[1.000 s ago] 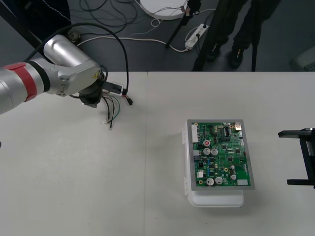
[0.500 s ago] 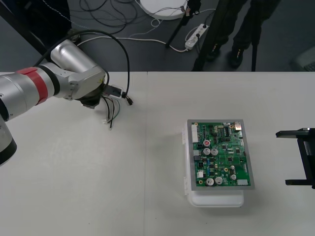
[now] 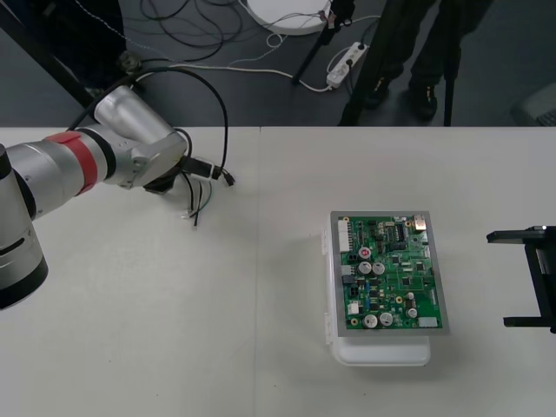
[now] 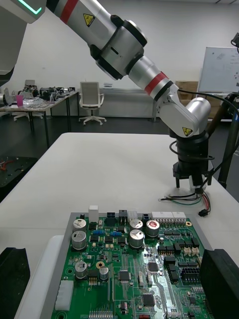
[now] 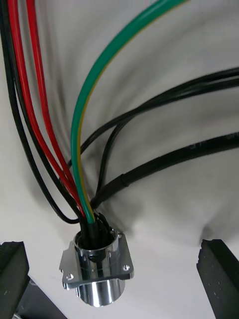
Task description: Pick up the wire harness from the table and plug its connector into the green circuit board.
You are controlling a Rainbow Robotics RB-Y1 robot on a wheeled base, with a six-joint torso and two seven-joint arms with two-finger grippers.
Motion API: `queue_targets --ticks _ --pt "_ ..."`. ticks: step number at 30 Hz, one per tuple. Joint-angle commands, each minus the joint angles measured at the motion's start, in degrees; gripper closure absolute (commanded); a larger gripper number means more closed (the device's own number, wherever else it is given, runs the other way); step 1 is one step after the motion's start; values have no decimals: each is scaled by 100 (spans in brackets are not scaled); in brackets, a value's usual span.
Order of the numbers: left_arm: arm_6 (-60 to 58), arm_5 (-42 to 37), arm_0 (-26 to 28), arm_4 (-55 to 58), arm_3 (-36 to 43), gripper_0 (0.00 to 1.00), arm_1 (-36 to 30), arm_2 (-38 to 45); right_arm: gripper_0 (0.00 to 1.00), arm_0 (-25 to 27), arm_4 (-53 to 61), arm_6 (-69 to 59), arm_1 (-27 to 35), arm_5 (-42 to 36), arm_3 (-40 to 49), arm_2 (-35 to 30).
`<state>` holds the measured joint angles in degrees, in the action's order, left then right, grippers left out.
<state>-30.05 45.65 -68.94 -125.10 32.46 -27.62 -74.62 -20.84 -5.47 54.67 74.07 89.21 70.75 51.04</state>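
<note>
The green wire keeps a smooth arch out of the round metal socket, so I expect the fanned wires to stay spread out when I lift it.
The wire harness lies on the table near the far left, its red, black and green wires fanned out and the small black plug at the right end. My left gripper is over its left end. In the left wrist view its fingers stand far apart, open, on either side of the round metal socket, with the wires leading away. The green circuit board sits on its white base at the right. My right gripper waits open at the right edge, facing the board.
The right wrist view looks over the board to the left gripper standing upright above the harness and the plug. Bare table lies between harness and board. Cables run on the dark floor past the far edge.
The left arm's links have swung a little toward the near edge while its wrist stays over the harness. Harness, board and right gripper have not moved.
</note>
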Motion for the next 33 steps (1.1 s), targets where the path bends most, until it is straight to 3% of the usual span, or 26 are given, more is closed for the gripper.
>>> queue_targets --ticks 1,33 --pt "-133 -346 -349 -32 -109 0 178 -43 0 -157 -33 264 -94 79 -61 64" --pt "-203 -486 -278 -23 -197 0 178 -149 0 -157 -33 158 -164 79 -167 64"
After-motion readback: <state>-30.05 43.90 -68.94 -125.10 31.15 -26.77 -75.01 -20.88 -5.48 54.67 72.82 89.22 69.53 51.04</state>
